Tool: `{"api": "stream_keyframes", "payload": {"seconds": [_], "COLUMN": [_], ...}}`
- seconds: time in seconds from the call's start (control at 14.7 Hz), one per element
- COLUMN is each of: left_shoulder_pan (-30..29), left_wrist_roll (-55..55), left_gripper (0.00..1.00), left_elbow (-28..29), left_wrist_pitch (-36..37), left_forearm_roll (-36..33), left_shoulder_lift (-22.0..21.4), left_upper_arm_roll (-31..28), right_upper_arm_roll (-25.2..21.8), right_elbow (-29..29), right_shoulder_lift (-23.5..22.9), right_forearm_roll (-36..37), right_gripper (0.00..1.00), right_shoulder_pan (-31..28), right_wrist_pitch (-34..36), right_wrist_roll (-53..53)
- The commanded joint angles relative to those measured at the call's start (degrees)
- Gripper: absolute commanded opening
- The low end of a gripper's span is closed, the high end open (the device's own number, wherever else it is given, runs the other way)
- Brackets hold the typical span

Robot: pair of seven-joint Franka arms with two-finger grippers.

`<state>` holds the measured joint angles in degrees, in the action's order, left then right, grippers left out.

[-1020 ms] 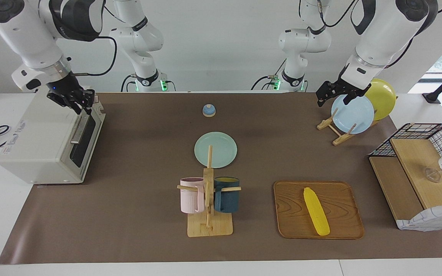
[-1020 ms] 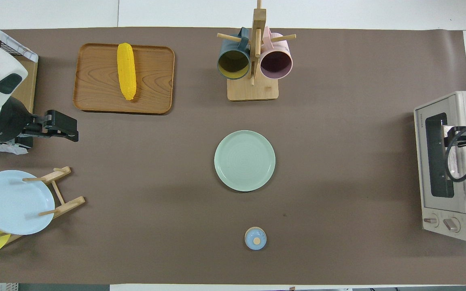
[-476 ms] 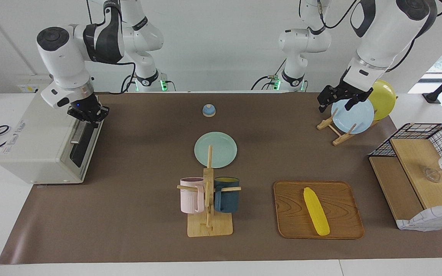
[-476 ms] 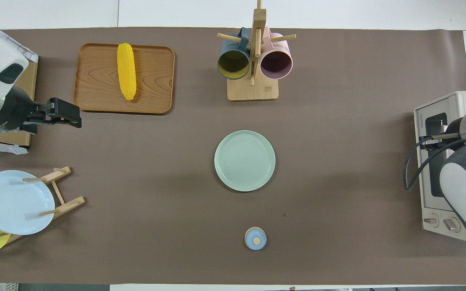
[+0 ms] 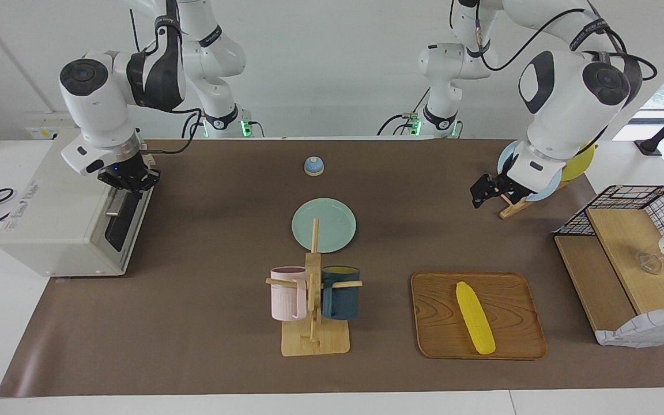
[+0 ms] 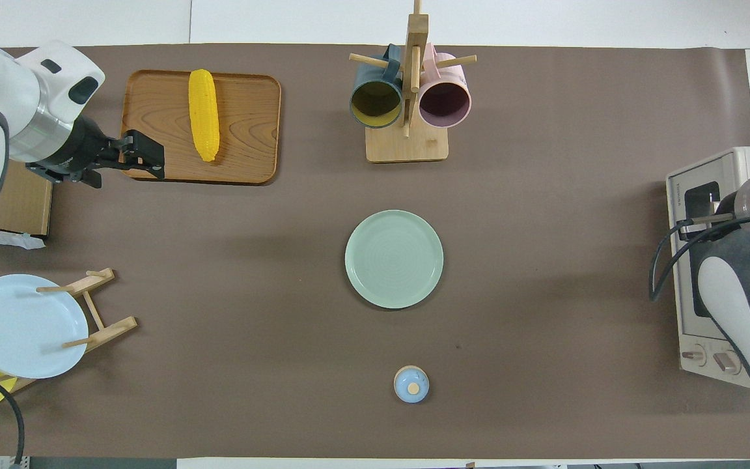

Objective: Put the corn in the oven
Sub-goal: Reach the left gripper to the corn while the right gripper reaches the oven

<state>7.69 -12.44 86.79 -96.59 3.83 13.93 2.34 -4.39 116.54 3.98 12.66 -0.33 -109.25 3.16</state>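
The corn's long sides (image 6: 216, 125) are clear on the wooden tray, so my left gripper should go on moving toward the corn's middle (image 6: 204, 113) and close across the corn's width.
The corn (image 5: 475, 317) lies crosswise on a wooden tray (image 5: 436, 311) toward the left arm's end of the table. It also shows in the overhead view (image 6: 204, 114), on the tray (image 6: 245, 124). The off-white oven (image 5: 61, 213) stands at the right arm's end with its door closed; it also shows in the overhead view (image 6: 681, 286). My right gripper (image 5: 127, 180) is at the top edge of the oven door, just above the bar handle. My left gripper (image 5: 482, 193) is open and empty in the air, over the mat beside the tray's nearer edge (image 6: 144, 153).
A mug tree (image 5: 312, 300) with a pink and a dark blue mug stands mid-table, farther from the robots than a green plate (image 5: 324, 225). A small blue bell (image 5: 313, 166) sits near the robots. A plate rack (image 6: 98, 312) and a wire basket (image 5: 626, 253) stand at the left arm's end.
My left gripper has come down toward the tray. My right arm has lowered its gripper to the top of the oven door.
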Motion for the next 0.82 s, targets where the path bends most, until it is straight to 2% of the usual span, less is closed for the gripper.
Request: {"api": "stream_keyframes", "payload": {"seconds": [0.0, 0.2, 0.27, 0.41, 0.48, 0.75], "left_shoulder_pan": [-0.9, -0.8, -0.7, -0.5, -0.7, -0.4], "left_wrist_roll": [0.1, 0.2, 0.2, 0.3, 1.4, 2.6], "left_gripper": [1.00, 1.00, 1.00, 1.00, 1.00, 1.00], "left_elbow": [-9.8, -10.8, -12.6, -20.2, -22.4, -21.9], "left_wrist_pitch": [0.0, -7.5, -9.4, -10.6, -11.2, -17.7], "left_forearm_roll": [0.3, 0.0, -0.1, -0.1, -0.1, -0.1], "left_shoulder_lift": [9.2, 15.2, 18.2, 26.0, 28.4, 31.1], "left_upper_arm_roll": [0.6, 0.6, 0.6, 0.6, 0.6, 0.6], "right_upper_arm_roll": [0.3, 0.3, 0.3, 0.3, 0.3, 0.2], "right_elbow": [-0.2, -0.2, -0.2, -0.2, -0.2, 0.2], "right_shoulder_lift": [0.4, 0.4, 0.4, 0.4, 0.5, 0.6], "right_forearm_roll": [1.8, 2.5, 2.9, 3.7, 3.8, 3.6], "right_gripper": [0.00, 0.00, 0.00, 0.00, 0.00, 0.00], "right_shoulder_pan": [-1.0, -2.5, -3.3, -3.9, -3.9, -4.7], "right_wrist_pitch": [2.0, 2.1, 2.2, 2.2, 2.2, 2.2], "right_wrist_roll": [-0.2, 0.2, 0.8, 1.4, 1.3, 2.8]}}
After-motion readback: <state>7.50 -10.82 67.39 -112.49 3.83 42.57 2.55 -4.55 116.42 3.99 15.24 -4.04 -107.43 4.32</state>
